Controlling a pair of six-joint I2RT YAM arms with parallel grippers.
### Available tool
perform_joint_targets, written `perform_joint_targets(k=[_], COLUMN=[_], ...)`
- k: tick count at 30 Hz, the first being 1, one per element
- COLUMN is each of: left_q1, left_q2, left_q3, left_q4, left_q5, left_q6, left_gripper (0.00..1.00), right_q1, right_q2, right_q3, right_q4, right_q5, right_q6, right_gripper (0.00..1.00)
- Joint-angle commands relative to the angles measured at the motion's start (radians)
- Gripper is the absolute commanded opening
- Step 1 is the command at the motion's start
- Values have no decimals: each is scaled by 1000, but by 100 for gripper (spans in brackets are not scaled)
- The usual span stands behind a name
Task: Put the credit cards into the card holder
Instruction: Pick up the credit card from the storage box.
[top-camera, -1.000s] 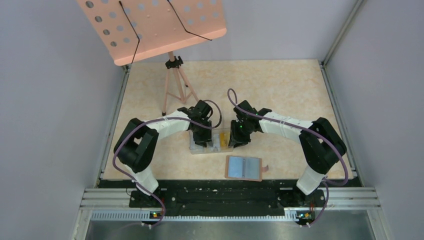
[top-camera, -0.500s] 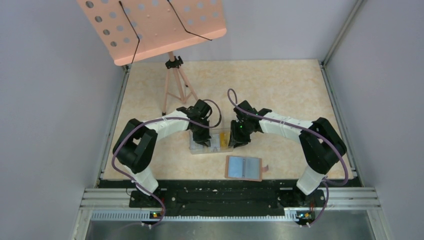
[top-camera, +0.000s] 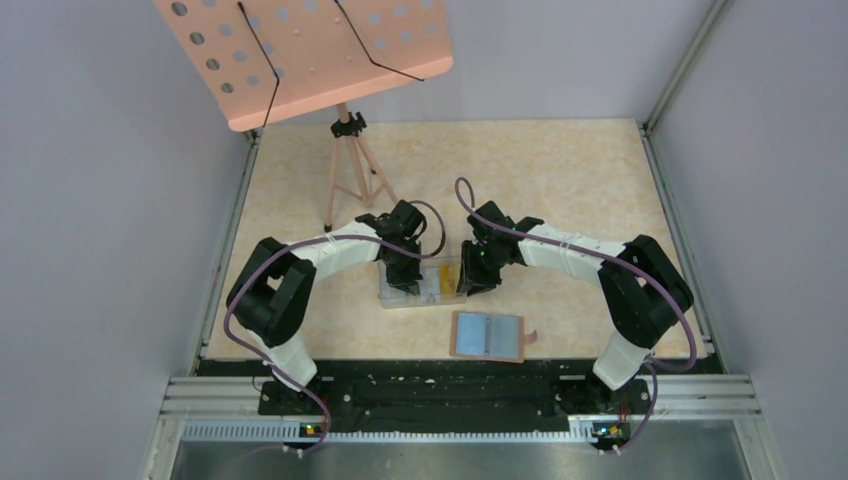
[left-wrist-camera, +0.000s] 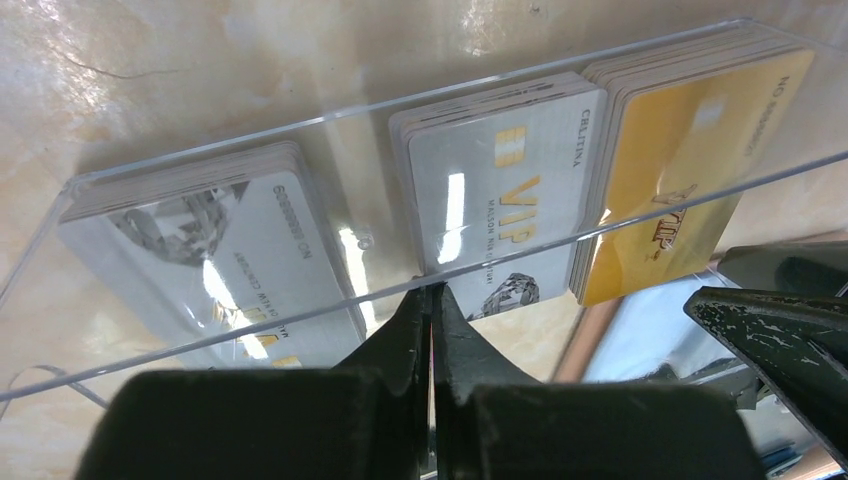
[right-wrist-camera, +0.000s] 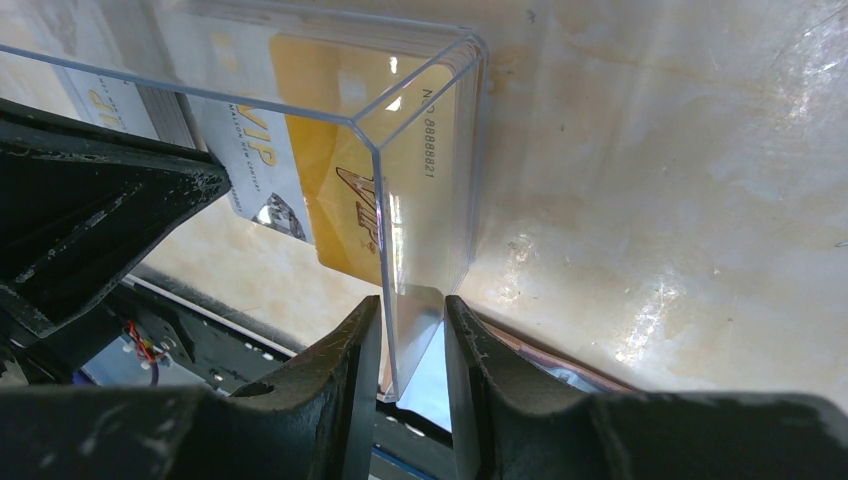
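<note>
The corner (left-wrist-camera: 438, 266) of the top white VIP card (left-wrist-camera: 505, 185) is caught in the tips of my closed left gripper, so I should tilt that card up off its stack next.
The credit cards lie in three stacks inside a clear plastic box (top-camera: 420, 283): grey-white cards (left-wrist-camera: 215, 250), white VIP cards (left-wrist-camera: 500, 180) and yellow cards (left-wrist-camera: 690, 170), the yellow ones also in the right wrist view (right-wrist-camera: 350, 150). My left gripper (left-wrist-camera: 431, 292) is shut, nothing showing between its fingers, and its tips rest at the rim of the box's long wall. My right gripper (right-wrist-camera: 412, 305) is shut on the box's end wall at a corner. The card holder (top-camera: 488, 336) lies open, bluish faces up, just in front of the box.
A pink music stand (top-camera: 300, 50) on a tripod (top-camera: 350, 170) stands at the back left. Grey walls close in the table on both sides. The arms' base rail (top-camera: 440, 395) runs along the near edge, right in front of the card holder.
My left gripper's fingers have come together from partly open to shut at the box rim. The right gripper, box and card holder have not moved.
</note>
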Motion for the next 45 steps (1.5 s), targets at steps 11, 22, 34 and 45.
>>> perform_joint_targets(k=[11, 22, 34, 45], left_q1=[-18, -20, -20, -20], left_q2=[-78, -83, -79, -32], left_q3=[88, 104, 86, 81], left_q4=[2, 16, 91, 68], left_q5=[15, 61, 138, 119], left_q6=[-4, 2, -17, -21], left_gripper=[0, 5, 17, 16], right_q1=[15, 14, 14, 14], right_q2=[-37, -35, -35, -38], right_q3=[-2, -1, -4, 0], right_q4=[27, 27, 26, 20], right_q5=[-30, -31, -30, -26], right_q6=[3, 2, 0, -3], right_gripper=[30, 29, 30, 30])
